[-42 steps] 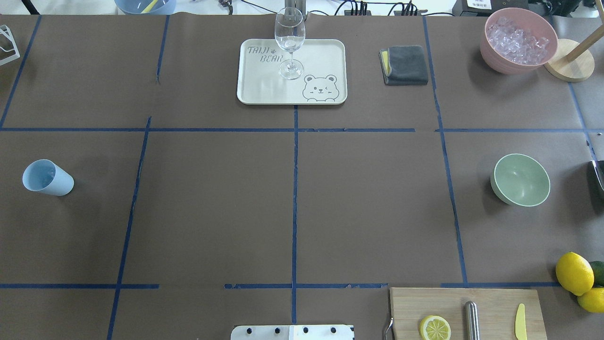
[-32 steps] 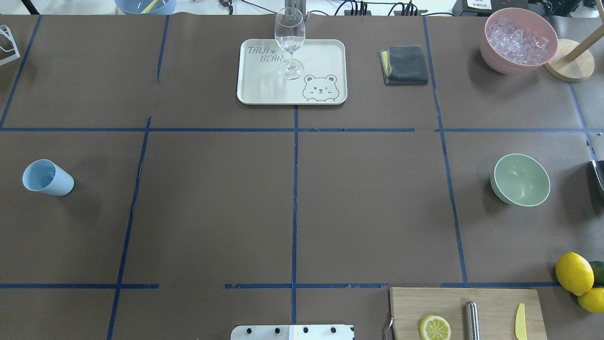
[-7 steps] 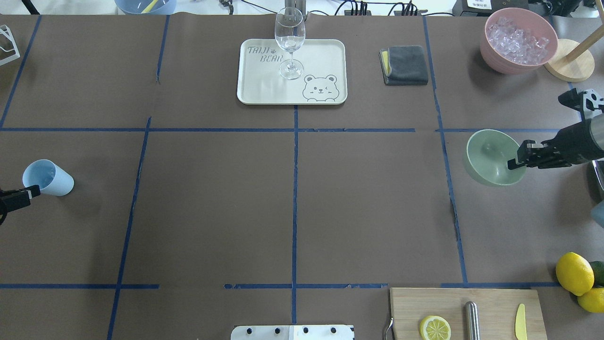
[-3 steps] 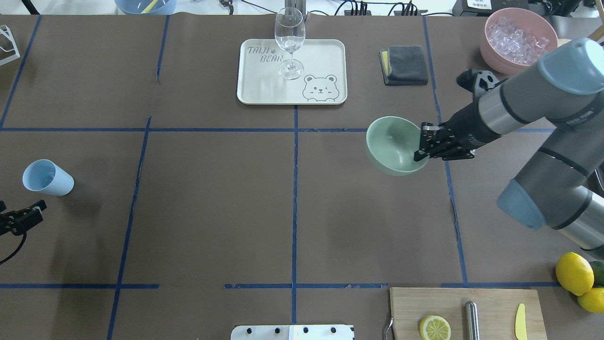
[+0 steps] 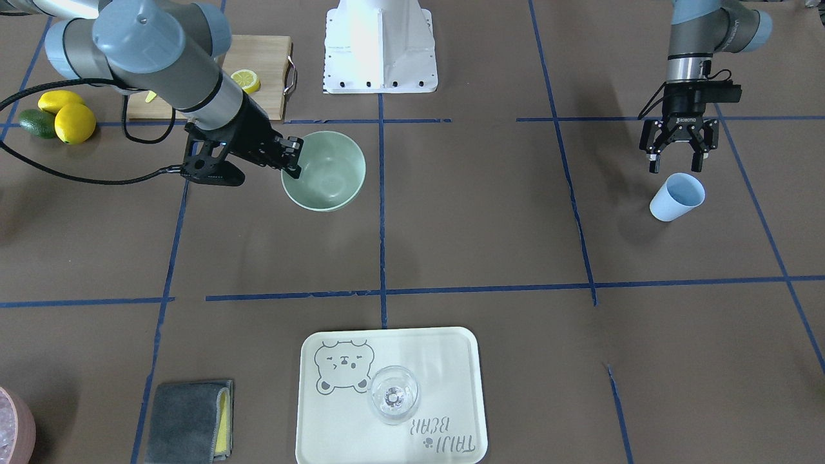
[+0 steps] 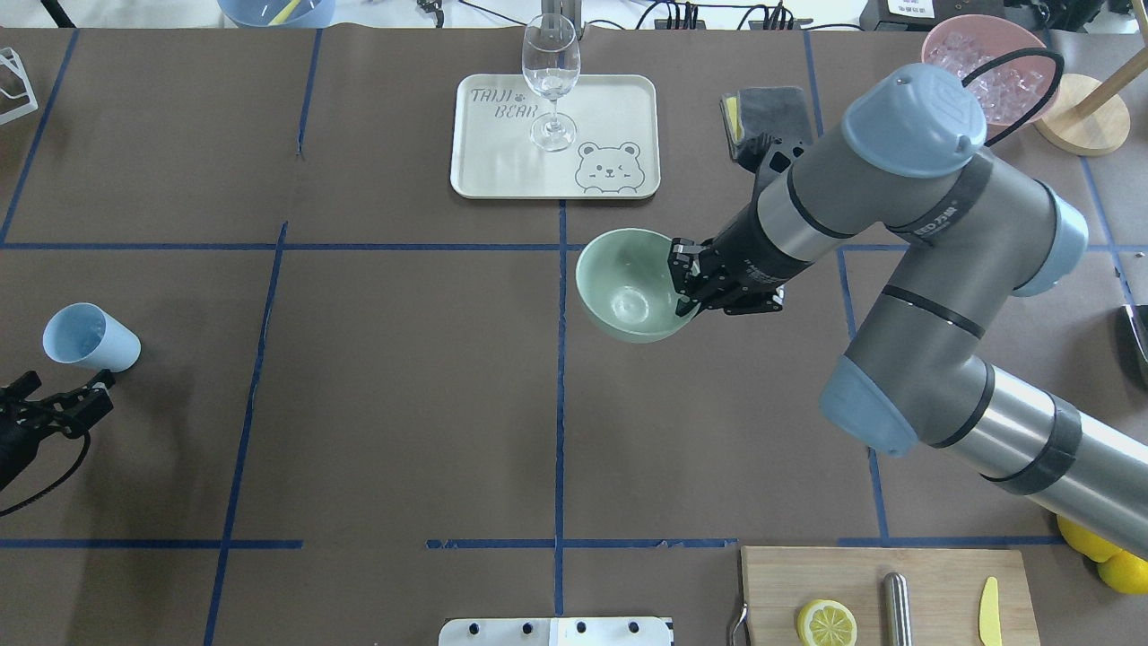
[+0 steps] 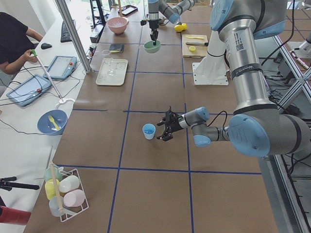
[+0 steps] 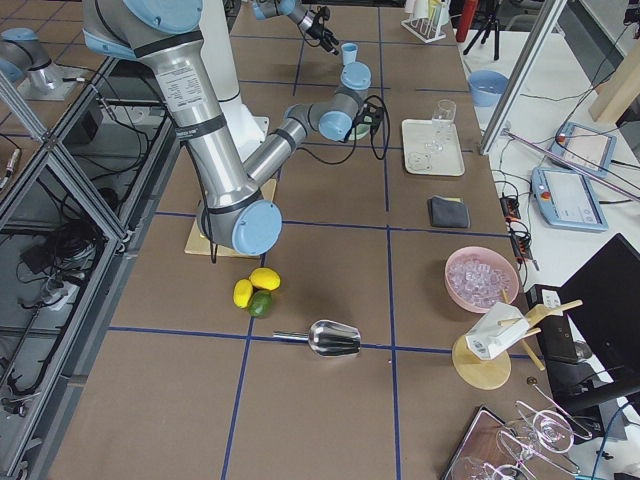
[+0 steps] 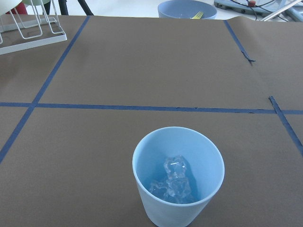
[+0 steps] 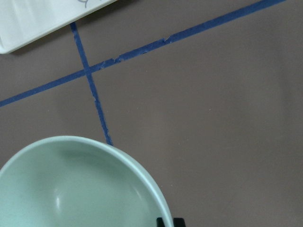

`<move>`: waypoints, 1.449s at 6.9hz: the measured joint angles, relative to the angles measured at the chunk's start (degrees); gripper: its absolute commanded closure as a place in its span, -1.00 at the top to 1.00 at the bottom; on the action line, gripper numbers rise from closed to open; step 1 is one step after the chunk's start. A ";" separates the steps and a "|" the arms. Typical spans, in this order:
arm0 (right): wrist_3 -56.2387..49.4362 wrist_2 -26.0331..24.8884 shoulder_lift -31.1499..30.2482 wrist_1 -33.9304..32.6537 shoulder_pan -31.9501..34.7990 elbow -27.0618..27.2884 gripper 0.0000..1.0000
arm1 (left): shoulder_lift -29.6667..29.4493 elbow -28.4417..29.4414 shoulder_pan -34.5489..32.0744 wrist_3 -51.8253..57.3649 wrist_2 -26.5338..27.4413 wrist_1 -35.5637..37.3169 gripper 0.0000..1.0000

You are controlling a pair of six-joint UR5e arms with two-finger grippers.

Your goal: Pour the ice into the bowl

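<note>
I expect the light blue cup [image 5: 677,196] to empty completely into the pale green bowl when I pour, because separate clear cubes [image 9: 174,182] lie loosely inside the cup.
My right gripper [image 6: 683,283] is shut on the rim of the pale green bowl [image 6: 628,287], which is empty, and holds it just right of the table's centre tape line. It also shows in the front view [image 5: 325,171] and the right wrist view [image 10: 71,189]. The ice [image 9: 173,182] is a few clear cubes at the bottom of a light blue cup [image 9: 177,175] standing at the table's left [image 6: 90,336]. My left gripper [image 5: 675,166] is open and empty, just short of the cup, not touching it.
A pink bowl of ice [image 8: 482,278] stands far right. A cream tray [image 6: 610,108] carries a wine glass [image 6: 550,81]. A grey cloth [image 6: 767,108], cutting board [image 6: 942,574], lemons [image 5: 74,122] and metal scoop [image 8: 335,338] lie on the right side.
My right arm came in, took the green bowl by its rim and carried it left from the right side to the table's centre. My left gripper appeared beside the blue cup.
</note>
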 measured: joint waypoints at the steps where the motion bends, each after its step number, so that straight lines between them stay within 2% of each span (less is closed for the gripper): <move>1: 1.22 -1.41 1.79 -1.22 -1.86 -0.22 -1.00 | -1.31 1.47 0.04 -0.01 2.07 -0.03 0.99; 4: 4.80 -7.24 7.84 -1.81 -7.26 -4.56 -1.00 | -3.60 4.33 0.03 0.00 5.72 -0.05 0.99; 7: 6.32 -12.02 10.54 -1.79 -11.34 -6.92 -1.00 | -7.58 8.94 -0.01 0.15 6.41 -0.07 0.99; 10: 7.36 -13.88 14.53 -1.65 -13.81 -11.72 -1.00 | -8.20 9.45 -1.00 0.26 6.54 -0.13 0.98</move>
